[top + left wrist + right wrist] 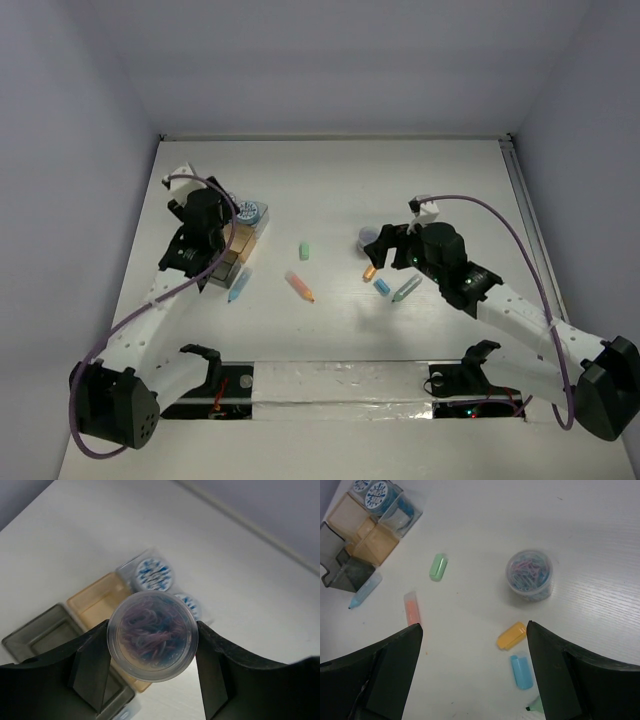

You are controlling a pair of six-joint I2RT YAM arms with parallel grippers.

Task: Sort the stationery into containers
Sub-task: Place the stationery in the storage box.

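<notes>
The clear round tub point(152, 636) is hanging upright over the empty amber see-through box point(102, 604). My left gripper should lower the tub next until it sits inside the box.
My left gripper point(151, 641) is shut on a clear round tub point(152, 635) of purple and blue bands, held above an amber see-through box point(95, 600) and a dark grey box point(45, 635). Two patterned-top tubs point(154, 574) sit just beyond them. My right gripper point(474, 626) is open and empty above the table. Below it lie an orange piece point(512, 635), a blue piece point(521, 671) and a teal tip point(535, 705). A clip-filled tub point(530, 573), a green piece point(438, 566), an orange stick point(412, 608) and a blue stick point(365, 591) lie further off.
The boxes point(240, 245) cluster at the table's left, under my left arm point(170, 290). Loose sticks are spread across the middle point(299, 286). A taped strip point(330, 385) runs along the near edge between the arm bases. White walls close the back and sides.
</notes>
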